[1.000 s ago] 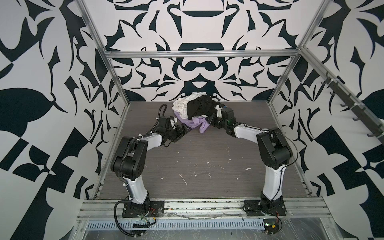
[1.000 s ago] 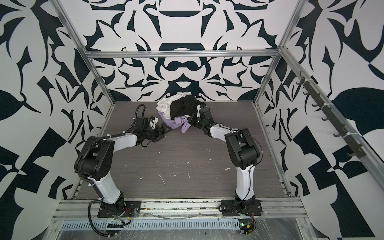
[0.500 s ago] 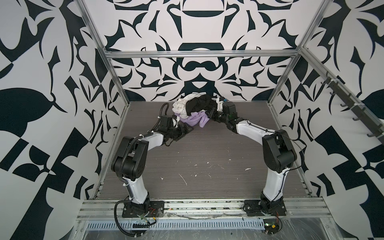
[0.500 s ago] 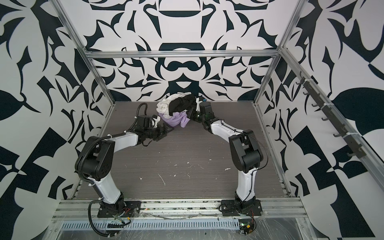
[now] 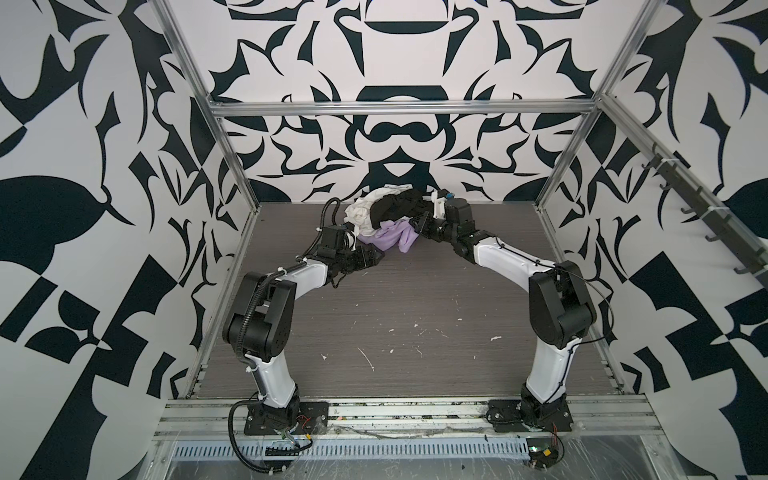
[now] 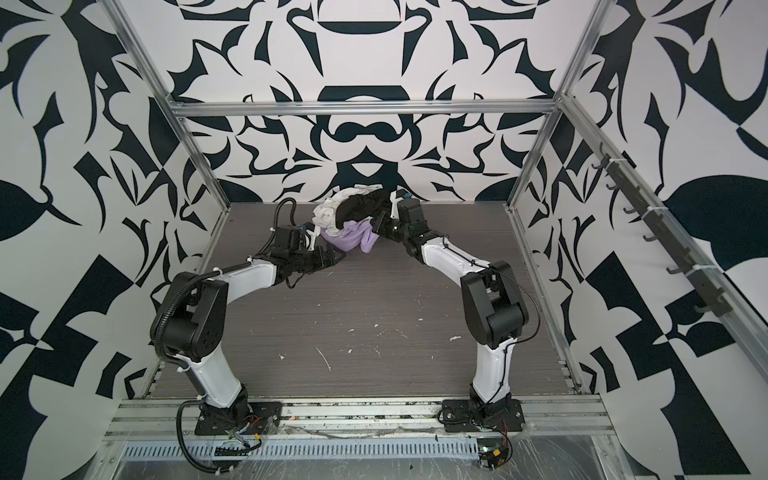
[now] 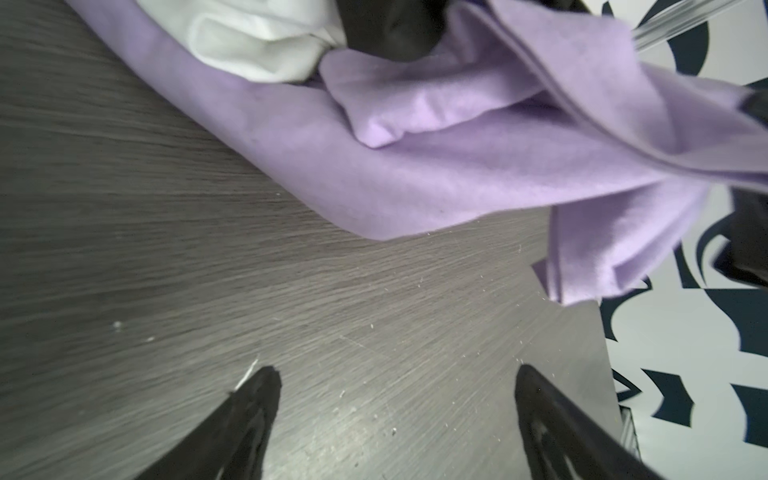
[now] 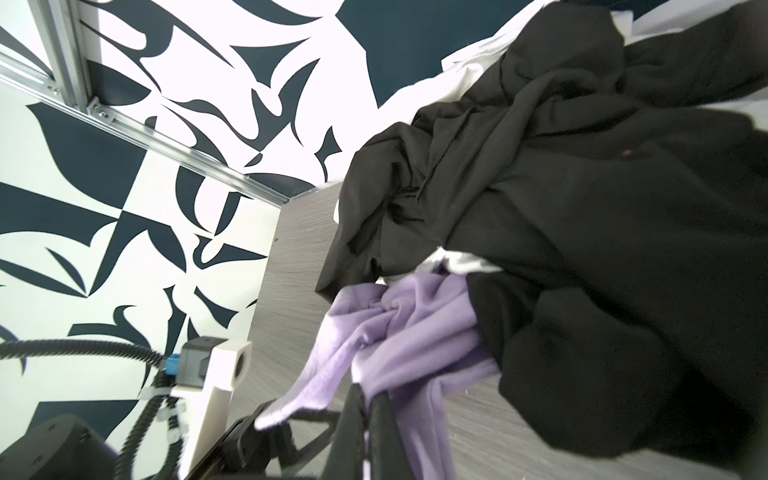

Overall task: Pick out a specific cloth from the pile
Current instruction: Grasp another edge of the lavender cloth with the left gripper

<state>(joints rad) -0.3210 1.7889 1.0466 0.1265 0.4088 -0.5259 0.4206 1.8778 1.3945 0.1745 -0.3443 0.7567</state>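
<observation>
The lavender cloth runs point(image 5: 390, 221) beneath the black garment. My right gripper should keep hold of its fold while my left gripper grabs the cloth's front edge point(image 5: 382, 242) and pulls.
The pile sits at the back of the table: a black garment point(image 5: 397, 205) point(image 8: 582, 199) on top, a white garment point(image 5: 358, 214) point(image 7: 266, 45) to its left, and the lavender cloth point(image 5: 390, 237) point(image 6: 353, 240) point(image 7: 436, 166) point(image 8: 407, 332) spilling out at the front. My right gripper point(image 5: 417, 224) point(image 6: 377, 226) point(image 8: 368, 395) is shut on a fold of the cloth, which drapes over both sides of its fingers. My left gripper point(image 5: 374, 259) point(image 6: 337, 259) point(image 7: 395, 376) stands open just above the table, a short way in front of the cloth's lower edge, with nothing between its fingers.
The patterned back wall point(image 5: 395, 158) stands right behind the pile. A metal frame post point(image 5: 232, 158) runs down at the back left corner. Small white scraps point(image 5: 368, 359) lie on the grey wood-grain table point(image 5: 415, 299).
My right gripper has risen nearly straight up with the cloth in it, and the pile has stayed in about the same place. My left gripper has edged toward the cloth, its jaws slightly narrower.
</observation>
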